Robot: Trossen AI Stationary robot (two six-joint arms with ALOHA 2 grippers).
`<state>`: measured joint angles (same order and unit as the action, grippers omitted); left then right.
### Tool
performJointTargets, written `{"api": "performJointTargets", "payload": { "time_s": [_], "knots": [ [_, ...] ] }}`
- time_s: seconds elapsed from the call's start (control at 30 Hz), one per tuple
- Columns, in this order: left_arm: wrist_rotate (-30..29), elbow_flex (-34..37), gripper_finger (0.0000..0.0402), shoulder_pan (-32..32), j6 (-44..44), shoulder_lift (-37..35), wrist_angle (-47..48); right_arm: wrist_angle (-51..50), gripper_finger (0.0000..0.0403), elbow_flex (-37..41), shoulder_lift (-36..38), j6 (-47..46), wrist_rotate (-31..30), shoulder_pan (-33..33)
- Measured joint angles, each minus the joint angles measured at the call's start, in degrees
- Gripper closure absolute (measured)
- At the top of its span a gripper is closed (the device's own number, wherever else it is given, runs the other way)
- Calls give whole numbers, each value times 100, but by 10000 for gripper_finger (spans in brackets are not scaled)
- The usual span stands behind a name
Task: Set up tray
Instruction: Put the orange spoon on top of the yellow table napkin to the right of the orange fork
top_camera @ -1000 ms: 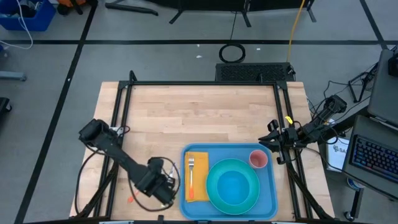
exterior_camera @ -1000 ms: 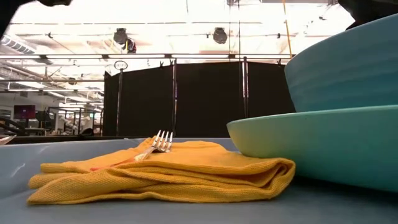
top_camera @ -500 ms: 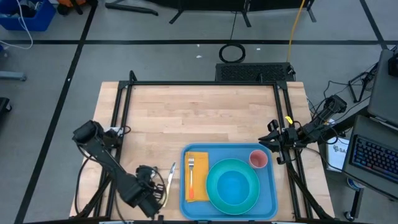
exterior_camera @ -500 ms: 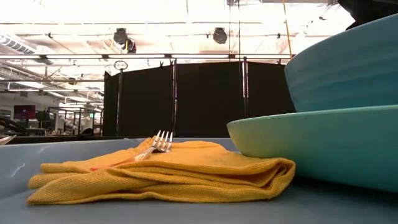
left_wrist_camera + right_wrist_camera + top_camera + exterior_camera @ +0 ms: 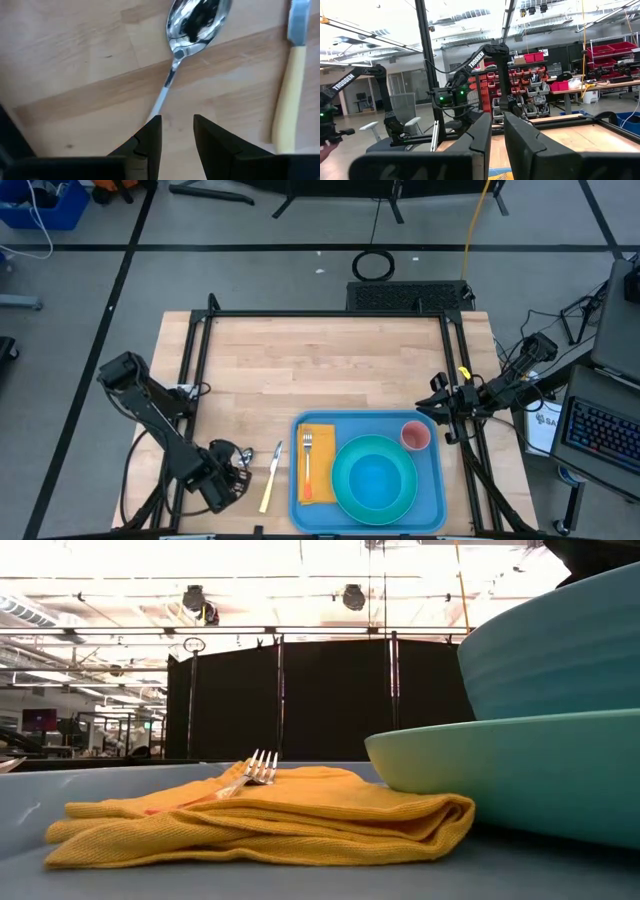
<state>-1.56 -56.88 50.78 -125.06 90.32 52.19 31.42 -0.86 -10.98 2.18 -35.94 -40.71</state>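
Note:
I should keep lowering my left gripper until its fingers close on the spoon's handle, because the spoon's handle (image 5: 165, 92) is clear of the knife and my fingers are open across it.
The light-blue tray (image 5: 435, 480) lies at the table's near edge. It carries an orange napkin (image 5: 320, 475) with a fork (image 5: 307, 460) on it, a turquoise plate and bowl (image 5: 373, 477), and a pink cup (image 5: 415, 436). A yellow-handled knife (image 5: 270, 477) lies on the wood left of the tray. A metal spoon (image 5: 197, 20) lies left of the knife. My left gripper (image 5: 230, 480) hangs open just over the spoon's handle end (image 5: 165, 95). My right gripper (image 5: 438, 418) waits shut at the table's right edge. My left gripper points down at the table over the spoon, which lies flat on the wood. The handle's free end (image 5: 156, 111) runs under one fingertip (image 5: 150, 132). I cannot tell whether that finger touches it.
The napkin (image 5: 280, 820), the fork's tines (image 5: 258, 770) and the plate's rim (image 5: 520, 770) fill the low view. Black frame rails run along the table's left and right sides. Bare wood lies on the far half of the table (image 5: 320, 360).
My left gripper has gone from the tray's left rim toward the table's left edge. The knife, hidden under the gripper a second ago, now lies bare on the wood beside the tray.

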Motion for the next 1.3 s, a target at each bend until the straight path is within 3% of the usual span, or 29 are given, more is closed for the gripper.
{"api": "performJointTargets", "payload": {
  "time_s": [0.47, 1.03, 1.3],
  "knots": [
    [8, 685, 287, 42, 850, -109, -743, -11, 360, -1, 0, 0, 0, 1],
    [-29, 1307, 289, -6, 950, -126, -1625, -2, 360, 2, 0, 2, 0, 0],
    [-39, 1316, 358, -10, 903, -124, -1563, -1, 360, -1, 0, 0, 0, -1]
  ]
}}
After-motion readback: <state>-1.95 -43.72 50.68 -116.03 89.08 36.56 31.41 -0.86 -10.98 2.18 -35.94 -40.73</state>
